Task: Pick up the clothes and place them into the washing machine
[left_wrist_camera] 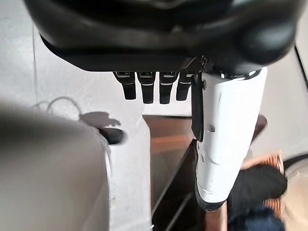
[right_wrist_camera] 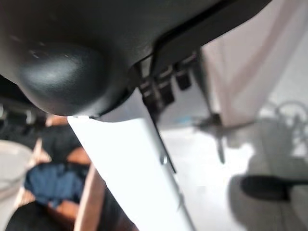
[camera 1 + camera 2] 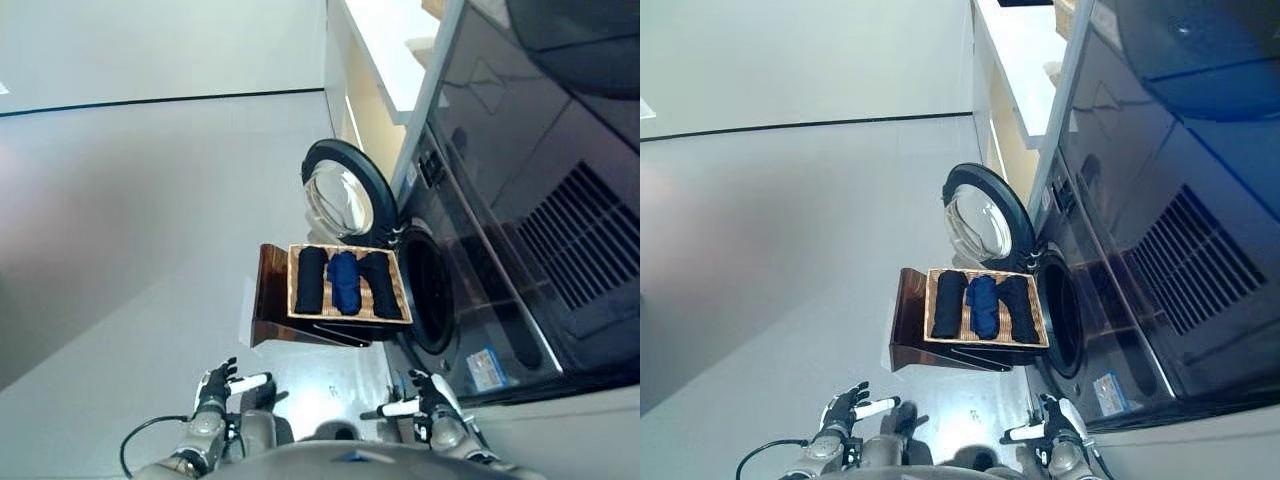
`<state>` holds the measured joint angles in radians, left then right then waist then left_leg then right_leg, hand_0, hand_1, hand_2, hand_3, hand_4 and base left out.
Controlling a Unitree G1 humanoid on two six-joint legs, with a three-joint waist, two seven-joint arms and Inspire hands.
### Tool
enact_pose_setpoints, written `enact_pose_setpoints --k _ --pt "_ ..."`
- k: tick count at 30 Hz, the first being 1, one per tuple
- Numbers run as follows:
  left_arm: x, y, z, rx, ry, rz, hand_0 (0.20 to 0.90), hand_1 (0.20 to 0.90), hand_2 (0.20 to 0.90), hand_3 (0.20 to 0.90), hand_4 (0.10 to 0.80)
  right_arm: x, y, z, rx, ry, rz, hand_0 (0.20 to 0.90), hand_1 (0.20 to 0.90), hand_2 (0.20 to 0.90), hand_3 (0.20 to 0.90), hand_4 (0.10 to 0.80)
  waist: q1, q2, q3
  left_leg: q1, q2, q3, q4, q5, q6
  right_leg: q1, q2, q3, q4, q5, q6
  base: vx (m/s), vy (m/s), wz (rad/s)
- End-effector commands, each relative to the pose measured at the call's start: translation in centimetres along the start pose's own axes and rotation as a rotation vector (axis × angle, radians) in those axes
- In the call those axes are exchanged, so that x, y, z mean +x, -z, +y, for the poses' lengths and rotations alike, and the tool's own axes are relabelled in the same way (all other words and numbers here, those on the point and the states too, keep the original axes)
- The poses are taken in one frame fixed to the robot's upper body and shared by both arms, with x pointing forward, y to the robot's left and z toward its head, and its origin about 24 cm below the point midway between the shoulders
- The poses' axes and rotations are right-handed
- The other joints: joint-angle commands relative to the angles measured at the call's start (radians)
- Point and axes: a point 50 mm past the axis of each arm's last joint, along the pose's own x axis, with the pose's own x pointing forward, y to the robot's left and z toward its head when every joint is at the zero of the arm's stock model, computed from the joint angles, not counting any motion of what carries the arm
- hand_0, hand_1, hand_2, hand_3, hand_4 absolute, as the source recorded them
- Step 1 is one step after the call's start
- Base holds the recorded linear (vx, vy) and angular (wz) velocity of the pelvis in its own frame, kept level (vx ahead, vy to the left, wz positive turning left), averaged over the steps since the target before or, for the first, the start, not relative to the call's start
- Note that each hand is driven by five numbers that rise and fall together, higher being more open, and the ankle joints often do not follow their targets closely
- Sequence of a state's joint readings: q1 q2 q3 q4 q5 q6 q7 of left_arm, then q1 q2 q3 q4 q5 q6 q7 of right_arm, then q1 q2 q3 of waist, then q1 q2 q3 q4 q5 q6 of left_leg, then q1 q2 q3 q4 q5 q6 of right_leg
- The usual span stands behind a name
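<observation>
I expect the black garment point(image 3: 381, 288) nearest the drum to sag and drag behind when I carry it to the drum, because it has a loose, bent end point(image 3: 372, 261).
A shallow wicker basket point(image 3: 397, 285) rests on a low dark brown box point(image 3: 272, 300) in front of the washing machine point(image 3: 500, 250). In it lie a black rolled garment point(image 3: 309, 280), a blue one point(image 3: 344, 281) and another black one point(image 3: 380, 284). The machine's round door point(image 3: 345, 195) stands open, and the drum opening point(image 3: 432, 290) is beside the basket. My left hand point(image 3: 214, 390) and right hand point(image 3: 428, 395) hang low near my body, well short of the basket, both open and empty. The clothes also show in the right wrist view point(image 2: 55, 180).
A pale counter point(image 3: 385, 60) runs along the wall beyond the machine. Grey floor point(image 3: 130, 220) spreads wide to the left of the box and basket.
</observation>
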<state>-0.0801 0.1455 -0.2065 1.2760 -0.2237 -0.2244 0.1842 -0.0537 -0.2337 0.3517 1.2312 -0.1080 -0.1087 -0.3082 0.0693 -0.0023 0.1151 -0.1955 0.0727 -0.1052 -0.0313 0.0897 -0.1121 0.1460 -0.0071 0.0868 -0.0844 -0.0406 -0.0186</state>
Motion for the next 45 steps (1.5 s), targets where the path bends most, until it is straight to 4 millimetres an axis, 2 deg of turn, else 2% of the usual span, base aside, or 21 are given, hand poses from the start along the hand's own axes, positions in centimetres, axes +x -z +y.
enact_pose_setpoints --k 1,4,9,11,14,16,17,18,19,20,21,22,24,26,30,34,35,36,38,41,45 --pt "-0.7 2.7 1.9 0.069 -0.058 0.061 0.9 0.9 0.9 0.9 0.8 0.5 -2.4 -1.2 0.025 0.062 -0.109 0.9 0.9 0.9 0.9 0.8 0.032 -0.011 -0.063 -0.025 -0.015 -0.011 0.0 0.106 0.047 0.035 -0.008 0.033 0.0 -0.023 0.072 0.243 0.141 -0.65" --pt "-0.5 1.8 1.9 0.064 -0.051 0.021 0.9 0.9 0.9 0.9 0.8 0.5 -2.5 -1.1 0.033 0.054 -0.108 0.9 0.9 0.9 0.9 0.8 0.031 -0.017 -0.086 -0.01 -0.032 0.006 0.032 0.076 0.057 0.057 -0.046 0.03 0.013 -0.044 0.092 0.22 0.176 -0.72" --pt "-0.1 0.5 2.5 0.065 -0.06 -0.022 0.9 0.9 0.9 0.9 0.8 0.5 -2.8 -0.7 0.07 0.042 -0.097 0.9 0.9 0.9 0.9 0.8 0.047 -0.042 -0.12 -0.011 -0.092 0.05 0.108 -0.01 0.1 0.041 -0.116 0.022 0.144 -0.038 0.138 0.203 0.165 0.03" --pt "0.0 0.2 2.6 0.071 -0.061 -0.03 0.9 0.9 0.9 0.9 0.8 0.6 -3.1 -0.9 0.089 0.046 -0.101 0.9 0.9 0.9 0.9 0.8 0.048 -0.041 -0.121 -0.005 -0.101 0.057 0.115 -0.025 0.11 0.015 -0.12 0.022 0.215 -0.021 0.148 0.097 0.115 -0.13" --pt "0.2 -0.2 3.0 0.101 -0.063 -0.041 0.9 0.9 0.9 0.9 0.8 0.8 -4.3 -1.4 0.118 0.063 -0.137 0.9 0.9 0.9 0.9 0.8 0.025 -0.019 -0.087 0.033 -0.109 0.052 0.124 -0.049 0.138 -0.111 -0.091 0.029 0.443 0.092 0.165 0.064 0.13 -0.01" --pt "0.2 -0.1 3.3 0.112 -0.062 -0.031 0.9 0.9 0.9 0.9 0.8 1.0 -4.7 -1.9 0.134 0.078 -0.145 0.9 0.9 0.9 0.9 0.8 0.011 0.007 -0.064 0.071 -0.104 0.044 0.116 -0.065 0.148 -0.18 -0.088 -0.044 0.497 0.072 0.154 0.158 0.131 0.08" --pt "0.0 0.7 3.6 0.117 -0.069 0.002 0.9 0.9 0.9 0.9 0.8 1.1 -4.8 -2.2 0.157 0.09 -0.138 0.9 0.9 0.9 0.9 0.8 0.017 0.015 -0.071 0.113 -0.1 0.052 0.094 -0.084 0.141 -0.218 -0.127 -0.175 0.4 0.028 0.129 0.206 0.056 0.02" --pt "0.0 0.7 3.6 0.117 -0.069 0.002 0.9 0.9 0.9 0.9 0.8 1.1 -4.8 -2.2 0.157 0.09 -0.138 0.9 0.9 0.9 0.9 0.8 0.01 0.015 -0.064 0.122 -0.101 0.045 0.092 -0.086 0.14 -0.206 -0.128 -0.183 0.399 0.023 0.128 0.254 -0.033 -0.1" --pt "-0.2 1.5 3.7 0.118 -0.067 0.026 0.9 0.9 0.9 0.9 0.8 1.1 -4.8 -2.4 0.164 0.096 -0.139 0.9 0.9 0.9 0.9 0.8 0.014 0.012 -0.069 0.143 -0.094 0.053 0.078 -0.1 0.13 -0.219 -0.161 -0.26 0.31 0.032 0.122 0.165 -0.111 -0.16" --pt "-0.3 1.9 3.7 0.117 -0.068 0.037 0.9 0.9 0.9 0.9 0.8 1.2 -4.9 -2.6 0.168 0.1 -0.139 0.9 0.9 0.9 0.9 0.8 0.015 0.002 -0.07 0.158 -0.094 0.057 0.07 -0.112 0.12 -0.215 -0.175 -0.3 0.226 0.054 0.123 0.226 -0.121 -0.25" --pt "-0.4 2.0 3.7 0.116 -0.068 0.041 0.9 0.9 0.9 0.9 0.8 1.2 -5.3 -2.9 0.162 0.106 -0.156 0.9 0.9 0.9 0.9 0.8 -0.004 0.0 -0.063 0.175 -0.092 0.048 0.061 -0.114 0.12 -0.245 -0.167 -0.241 0.209 0.077 0.124 0.191 -0.105 -0.16" --pt "-0.4 2.0 3.9 0.111 -0.075 0.04 0.9 0.9 0.9 0.9 0.8 1.3 -5.4 -3.1 0.166 0.11 -0.152 0.9 0.9 0.9 0.9 0.8 -0.002 -0.008 -0.06 0.18 -0.093 0.045 0.059 -0.112 0.115 -0.218 -0.169 -0.219 0.184 0.074 0.133 0.221 -0.11 0.04" --pt "-0.4 2.1 3.9 0.113 -0.077 0.037 0.9 0.9 0.9 0.9 0.8 1.4 -5.3 -3.3 0.171 0.12 -0.144 0.9 0.9 0.9 0.9 0.8 0.01 -0.021 -0.071 0.19 -0.085 0.049 0.022 -0.107 0.107 -0.195 -0.169 -0.237 0.14 0.084 0.137 0.152 -0.094 0.4" --pt "-0.7 2.7 2.7 0.115 -0.032 0.043 0.9 0.9 0.9 0.9 0.8 1.5 -5.1 -4.1 0.214 0.153 -0.129 0.9 0.9 0.9 0.9 0.8 0.017 -0.024 -0.087 0.19 -0.07 0.046 -0.008 -0.098 0.09 -0.16 -0.166 -0.285 0.098 0.081 0.137 0.142 -0.104 0.31" --pt "-0.7 2.5 1.9 0.117 -0.005 0.034 0.9 0.9 0.9 0.9 0.8 1.7 -5.6 -5.4 0.265 0.2 -0.133 0.9 0.9 0.9 0.9 0.8 0.021 -0.022 -0.062 0.144 -0.065 0.034 0.041 -0.108 0.073 -0.157 -0.165 -0.318 0.098 0.07 0.128 0.009 -0.082 0.29" --pt "-0.5 1.0 0.9 0.096 0.027 -0.033 0.9 0.9 0.9 0.9 0.8 2.1 -8.5 -9.1 0.382 0.318 -0.208 0.9 0.9 0.9 0.9 0.8 0.011 0.002 0.01 0.027 -0.068 0.037 0.107 -0.096 0.059 -0.227 -0.176 -0.352 0.122 0.073 0.121 -0.235 -0.031 0.46" --pt "-0.3 0.2 0.8 0.085 0.018 -0.063 0.9 0.9 0.9 0.9 0.8 2.2 -10.9 -11.0 0.43 0.368 -0.267 0.9 0.9 0.9 0.9 0.8 0.007 0.021 0.041 -0.022 -0.075 0.033 0.11 -0.089 0.066 -0.299 -0.18 -0.339 0.148 0.077 0.122 -0.257 0.032 0.14" --pt "-0.3 0.2 0.7 0.084 0.019 -0.064 0.9 0.9 0.9 0.9 0.8 2.2 -11.0 -11.1 0.43 0.368 -0.268 0.9 0.9 0.9 0.9 0.8 0.008 0.021 0.037 -0.028 -0.075 0.035 0.112 -0.089 0.067 -0.307 -0.181 -0.337 0.151 0.076 0.122 -0.275 0.059 -0.03" --pt "0.0 -1.3 0.7 0.054 -0.001 -0.111 0.9 0.9 0.9 0.9 0.8 1.9 -14.0 -13.0 0.477 0.421 -0.334 0.9 0.9 0.9 0.9 0.8 0.012 0.038 0.072 -0.097 -0.077 0.044 0.108 -0.071 0.076 -0.415 -0.186 -0.302 0.199 0.085 0.122 -0.238 0.076 -0.19" --pt "0.1 -2.1 0.5 0.042 -0.003 -0.142 0.9 0.9 0.9 0.9 0.8 1.7 -15.2 -13.9 0.497 0.453 -0.354 0.9 0.9 0.9 0.9 0.8 0.019 0.042 0.083 -0.134 -0.08 0.049 0.118 -0.068 0.079 -0.454 -0.188 -0.294 0.216 0.084 0.122 -0.09 0.026 -0.26" --pt "0.1 -4.6 0.4 -0.034 0.001 -0.252 0.9 0.9 0.9 0.9 0.8 0.9 -18.0 -17.6 0.565 0.561 -0.404 0.9 0.9 0.9 0.9 0.8 0.038 0.066 0.133 -0.214 -0.088 0.047 0.14 -0.054 0.076 -0.532 -0.2 -0.29 0.244 0.09 0.123 -0.103 0.033 -0.01"
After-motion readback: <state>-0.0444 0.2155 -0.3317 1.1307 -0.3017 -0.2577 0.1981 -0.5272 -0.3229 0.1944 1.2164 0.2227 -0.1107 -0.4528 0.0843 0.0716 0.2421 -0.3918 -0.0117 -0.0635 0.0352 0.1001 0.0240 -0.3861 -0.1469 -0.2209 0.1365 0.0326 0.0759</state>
